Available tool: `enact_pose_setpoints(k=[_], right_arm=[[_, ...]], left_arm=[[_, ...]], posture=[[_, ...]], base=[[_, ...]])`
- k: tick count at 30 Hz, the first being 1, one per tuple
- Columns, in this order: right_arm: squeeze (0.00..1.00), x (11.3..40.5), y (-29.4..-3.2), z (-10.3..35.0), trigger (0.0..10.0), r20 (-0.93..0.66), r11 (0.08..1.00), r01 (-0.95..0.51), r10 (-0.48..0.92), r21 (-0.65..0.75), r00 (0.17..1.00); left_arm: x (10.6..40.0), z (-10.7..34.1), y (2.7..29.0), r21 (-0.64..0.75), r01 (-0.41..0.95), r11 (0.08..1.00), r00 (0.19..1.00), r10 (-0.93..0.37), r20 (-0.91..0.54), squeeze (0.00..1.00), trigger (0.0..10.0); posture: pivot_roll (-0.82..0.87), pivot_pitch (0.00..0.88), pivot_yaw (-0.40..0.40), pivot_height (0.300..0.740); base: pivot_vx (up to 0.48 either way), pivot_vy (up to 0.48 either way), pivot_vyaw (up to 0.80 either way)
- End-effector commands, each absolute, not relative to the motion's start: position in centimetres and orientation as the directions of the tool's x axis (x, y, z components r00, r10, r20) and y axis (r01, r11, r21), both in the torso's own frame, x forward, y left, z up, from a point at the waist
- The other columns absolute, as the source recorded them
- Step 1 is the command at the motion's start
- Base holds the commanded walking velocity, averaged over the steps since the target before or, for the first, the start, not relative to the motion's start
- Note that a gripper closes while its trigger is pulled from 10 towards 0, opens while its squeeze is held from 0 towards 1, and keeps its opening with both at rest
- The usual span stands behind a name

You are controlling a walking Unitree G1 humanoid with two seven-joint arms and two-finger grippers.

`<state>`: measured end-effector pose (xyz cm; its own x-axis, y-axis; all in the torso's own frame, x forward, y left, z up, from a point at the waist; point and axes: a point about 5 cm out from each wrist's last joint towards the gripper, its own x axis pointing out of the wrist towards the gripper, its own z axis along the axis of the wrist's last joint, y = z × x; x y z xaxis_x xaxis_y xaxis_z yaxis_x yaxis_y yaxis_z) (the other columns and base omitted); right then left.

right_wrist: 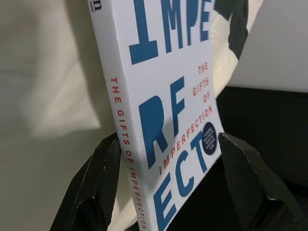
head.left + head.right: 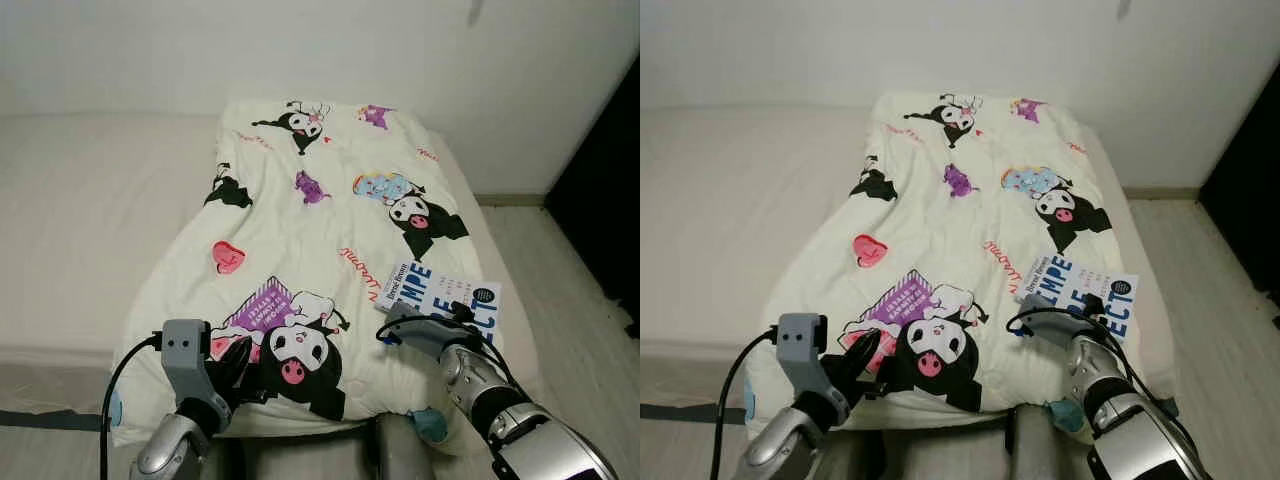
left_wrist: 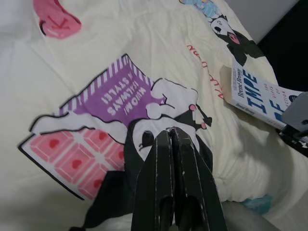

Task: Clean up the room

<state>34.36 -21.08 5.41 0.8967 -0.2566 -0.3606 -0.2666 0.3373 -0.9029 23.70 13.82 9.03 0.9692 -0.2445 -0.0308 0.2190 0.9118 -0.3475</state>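
Observation:
My right gripper will keep the book shut and straight when I lift it by its spine, because the book's thick, flat spine lies between my right gripper's fingers.
A white paperback book with big blue letters lies on the cartoon-print blanket, at the bed's near right edge. My right gripper is open and straddles the book's near end. One finger rests by the spine, and the other sits on the cover side. My left gripper is shut with nothing in it. It hovers low over the blanket's black-and-pink cartoon figure near the front edge of the bed.
The bare white mattress stretches to the left of the blanket. A white wall runs behind the bed. Pale floor lies to the right, with a large black object standing beyond it.

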Motion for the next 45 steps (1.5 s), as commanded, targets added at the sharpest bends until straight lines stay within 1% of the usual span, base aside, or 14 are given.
enact_pose_setpoints(k=[1, 18, 22, 27, 29, 32, 34, 36, 37, 40, 41, 43, 44, 45], right_arm=[[0.00, 34.6, -20.9, 5.7, 10.0, -0.348, 0.332, -0.258, -0.248, -0.907, 0.904], [0.00, 35.5, -23.0, 8.0, 10.0, -0.245, 0.341, -0.127, -0.330, -0.931, 0.912], [0.00, 35.8, -23.7, 8.8, 10.0, -0.223, 0.319, -0.111, -0.341, -0.941, 0.913], [0.00, 35.9, -24.1, 9.0, 10.0, -0.226, 0.287, -0.128, -0.338, -0.949, 0.914], [0.00, 35.9, -24.1, 9.0, 10.0, -0.226, 0.287, -0.128, -0.338, -0.949, 0.914], [0.00, 35.8, -24.2, 8.9, 10.0, -0.229, 0.276, -0.137, -0.336, -0.951, 0.914], [0.00, 35.8, -24.3, 9.0, 10.0, -0.230, 0.275, -0.138, -0.336, -0.951, 0.913], [0.00, 35.9, -24.3, 9.0, 9.9, -0.234, 0.275, -0.144, -0.333, -0.951, 0.913], [0.00, 35.9, -24.3, 9.0, 9.9, -0.234, 0.275, -0.144, -0.333, -0.951, 0.913], [0.00, 35.9, -24.3, 9.0, 9.6, -0.237, 0.277, -0.146, -0.332, -0.950, 0.913], [0.00, 35.9, -24.3, 9.0, 9.2, -0.239, 0.280, -0.147, -0.332, -0.949, 0.912], [0.00, 35.9, -24.3, 9.0, 9.2, -0.241, 0.282, -0.148, -0.332, -0.948, 0.912], [0.00, 35.9, -24.3, 9.0, 4.8, -0.243, 0.287, -0.148, -0.332, -0.946, 0.911], [0.00, 35.9, -24.4, 9.0, 2.5, -0.245, 0.289, -0.149, -0.332, -0.946, 0.911]], left_arm=[[23.4, 8.4, 13.8, -0.363, 0.203, 0.909, 0.969, -0.241, -0.062, 0.00, 10.0], [23.5, 9.4, 13.0, -0.399, 0.228, 0.888, 0.966, -0.258, -0.020, 0.00, 10.0], [23.0, 10.2, 11.4, -0.389, 0.355, 0.850, 0.926, -0.378, 0.019, 0.00, 10.0], [22.2, 11.7, 9.1, -0.265, 0.553, 0.790, 0.829, -0.554, 0.081, 0.00, 10.0], [22.2, 11.7, 9.1, -0.265, 0.553, 0.790, 0.829, -0.554, 0.081, 0.00, 10.0], [21.9, 12.7, 8.3, -0.178, 0.626, 0.759, 0.779, -0.617, 0.110, 0.00, 10.0], [21.9, 13.0, 8.1, -0.146, 0.639, 0.755, 0.769, -0.628, 0.121, 0.00, 10.0], [22.2, 13.7, 8.0, -0.024, 0.632, 0.775, 0.769, -0.622, 0.151, 0.00, 10.0], [22.2, 13.7, 8.0, -0.024, 0.632, 0.775, 0.769, -0.622, 0.151, 0.00, 10.0], [22.6, 13.9, 7.9, 0.099, 0.607, 0.789, 0.773, -0.615, 0.159, 0.00, 10.0], [22.7, 14.0, 7.9, 0.103, 0.597, 0.796, 0.779, -0.605, 0.167, 0.00, 10.0], [22.8, 14.1, 8.0, 0.098, 0.592, 0.800, 0.782, -0.599, 0.171, 0.00, 10.0], [22.8, 14.2, 8.0, 0.085, 0.589, 0.804, 0.786, -0.594, 0.174, 0.00, 10.0], [22.8, 14.2, 8.0, 0.088, 0.591, 0.802, 0.784, -0.597, 0.171, 0.00, 10.0]], posture=[[-0.06, 0.268, -0.016, 0.592], [-0.04, 0.301, -0.016, 0.592], [-0.04, 0.304, -0.014, 0.592], [-0.04, 0.308, -0.014, 0.592], [-0.04, 0.308, -0.014, 0.592], [-0.03, 0.310, -0.014, 0.592], [-0.03, 0.310, -0.014, 0.592], [-0.03, 0.311, -0.014, 0.592], [-0.03, 0.311, -0.014, 0.592], [-0.03, 0.312, -0.013, 0.592], [-0.03, 0.313, -0.013, 0.592], [-0.03, 0.313, -0.013, 0.592], [-0.03, 0.311, -0.012, 0.592], [-0.03, 0.311, -0.012, 0.592]], base=[[0.000, 0.000, 0.00], [0.000, 0.000, 0.00], [0.000, 0.000, 0.00], [0.000, 0.000, 0.00], [0.000, 0.000, 0.00], [0.000, 0.000, 0.00], [0.000, 0.000, 0.00], [0.000, 0.000, 0.00], [0.000, 0.000, 0.00], [0.000, 0.000, 0.00], [0.000, 0.000, 0.00], [0.000, 0.000, 0.00], [0.000, 0.000, 0.00], [0.000, 0.000, 0.00]])
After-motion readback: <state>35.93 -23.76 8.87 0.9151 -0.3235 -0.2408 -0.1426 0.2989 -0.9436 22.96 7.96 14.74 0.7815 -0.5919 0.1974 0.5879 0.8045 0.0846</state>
